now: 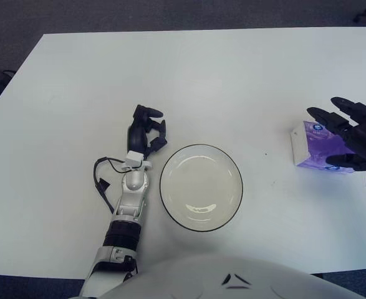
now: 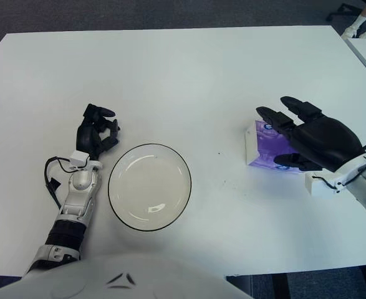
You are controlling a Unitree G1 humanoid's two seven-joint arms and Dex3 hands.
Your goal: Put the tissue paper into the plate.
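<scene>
The glass plate (image 1: 201, 188) spreads out to a wide dark rim (image 1: 201, 146), so it will tip when I push the tissue pack onto the plate's edge.
A purple and white tissue pack (image 2: 265, 148) lies on the white table (image 2: 183, 81) at the right. My right hand (image 2: 304, 138) is over its right side, fingers spread above and around it, not closed on it. A glass plate with a dark rim (image 2: 149, 187) sits empty near the table's front centre. My left hand (image 2: 95, 134) shows just left of the plate, fingers curled and holding nothing.
The table's right edge (image 2: 363, 59) and front edge are close to my right arm. Dark carpet surrounds the table. A cable (image 2: 50, 177) loops beside my left forearm.
</scene>
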